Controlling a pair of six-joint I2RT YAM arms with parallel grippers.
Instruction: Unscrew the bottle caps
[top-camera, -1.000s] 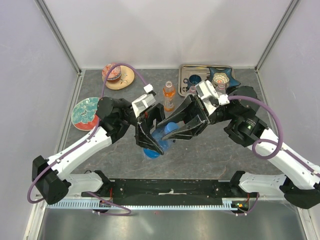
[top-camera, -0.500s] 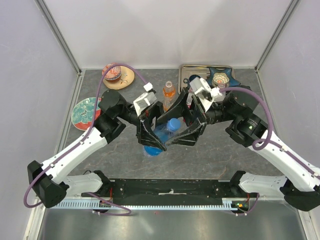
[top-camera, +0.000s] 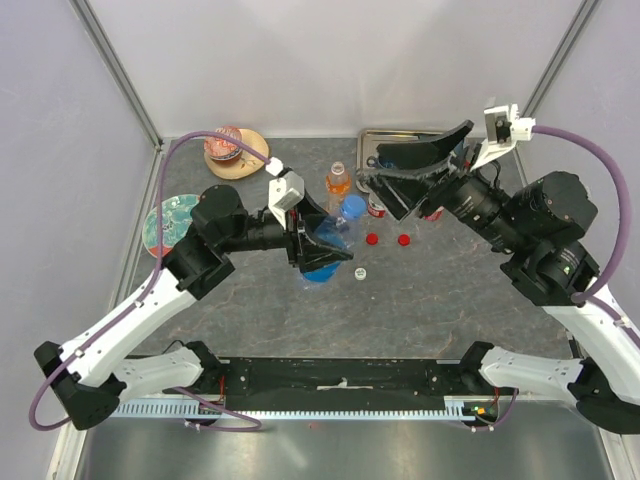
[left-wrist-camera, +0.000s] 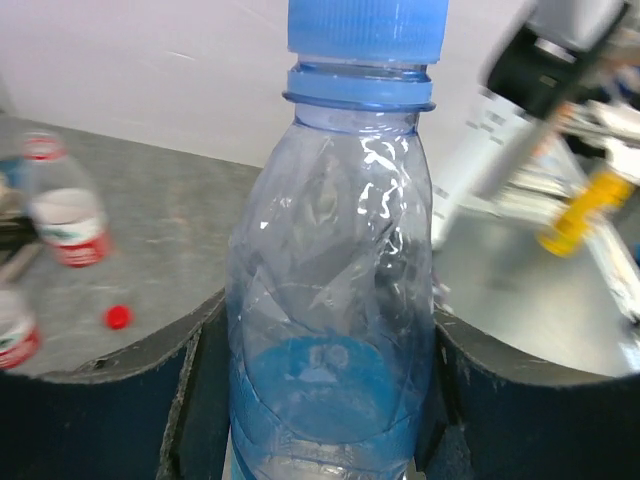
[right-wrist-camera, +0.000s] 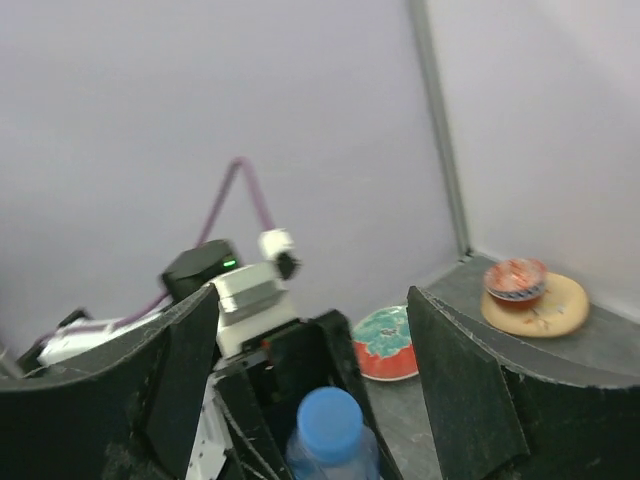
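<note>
The blue cap (top-camera: 353, 207) should come all the way off its bottle's neck when the robot unscrews it, since the loose red caps (top-camera: 372, 239) lie fully apart from any bottle.
My left gripper (top-camera: 325, 252) is shut on the blue-tinted bottle (top-camera: 328, 240), which it holds tilted above the table; the fingers (left-wrist-camera: 100, 400) press both sides of the bottle's (left-wrist-camera: 335, 300) lower body. The blue cap (top-camera: 351, 207) sits on its neck, also seen as the blue cap (left-wrist-camera: 367, 28) and blue cap (right-wrist-camera: 330, 425). My right gripper (top-camera: 405, 172) is raised to the right of it, open, holding nothing. Two red caps (top-camera: 371, 239) (top-camera: 404, 239) and a white cap (top-camera: 360, 273) lie loose on the table. The orange bottle (top-camera: 338, 186) stands behind. A clear red-labelled bottle (left-wrist-camera: 65, 205) stands open.
A metal tray (top-camera: 366, 140) sits at the back right, mostly hidden by my right gripper. A teal and red plate (top-camera: 165, 225) lies at the left. A patterned bowl on a wooden plate (top-camera: 228, 148) is at the back left. Walls close in three sides.
My right gripper has let go of the blue cap, opened, and lifted away up and to the right. The left arm has carried the bottle slightly back, cap still on.
</note>
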